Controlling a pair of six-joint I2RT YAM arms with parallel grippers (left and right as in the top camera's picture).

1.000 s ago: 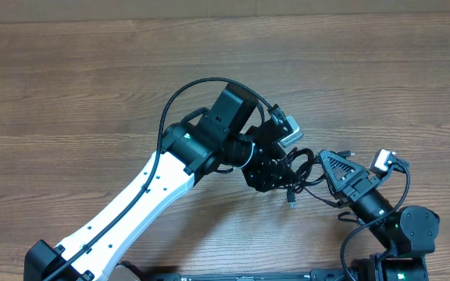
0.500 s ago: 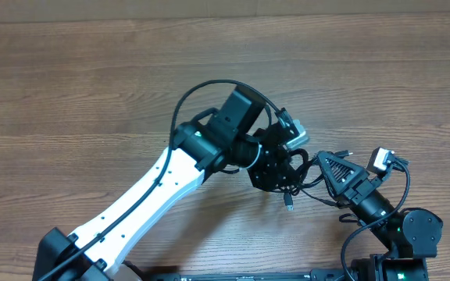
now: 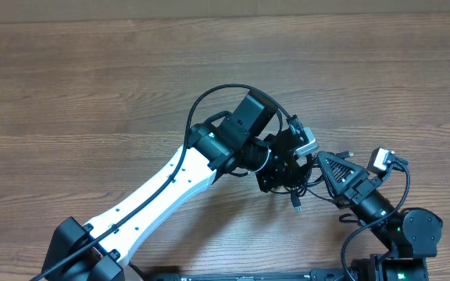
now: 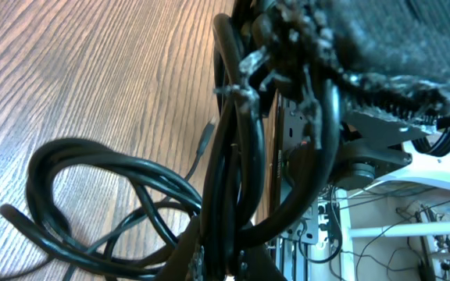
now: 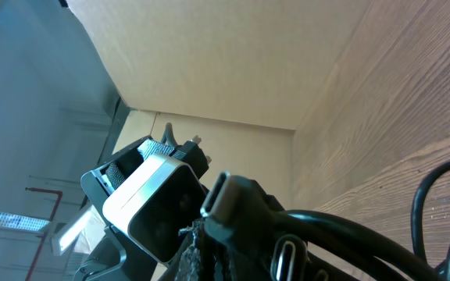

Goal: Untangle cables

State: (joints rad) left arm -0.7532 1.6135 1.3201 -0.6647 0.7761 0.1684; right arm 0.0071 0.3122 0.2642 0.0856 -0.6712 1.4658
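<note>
The robot's left gripper is gripping several strands of cable at once (image 4: 226, 191), so the right gripper should hold the bundle while the left gripper pulls out the thin cable (image 4: 200, 150) alone.
Thin black cables (image 3: 301, 181) are bunched in a tangle between my two grippers, low and right of centre on the table. My left gripper (image 3: 287, 173) is shut on a bundle of strands, which run up from its jaws (image 4: 226, 261) in the left wrist view. The cables (image 4: 237, 156) stretch up to my right gripper (image 4: 381, 47), which is shut on their other part. In the overhead view the right gripper (image 3: 323, 165) sits right beside the left one. A small plug (image 3: 295, 205) dangles below the tangle. Two plug ends (image 5: 237, 199) show at the right gripper (image 5: 241, 264).
The wooden table (image 3: 92, 94) stretches wide to the left and the back. A loose cable loop (image 4: 61, 156) hangs from my left gripper above the wood. The left wrist's white camera housing (image 5: 147, 207) is close to the right gripper. The right arm's base (image 3: 408, 230) stands at the bottom right.
My left arm has shifted right toward the right gripper, and its jaws have closed on the cable bundle. The right gripper has stayed where it was.
</note>
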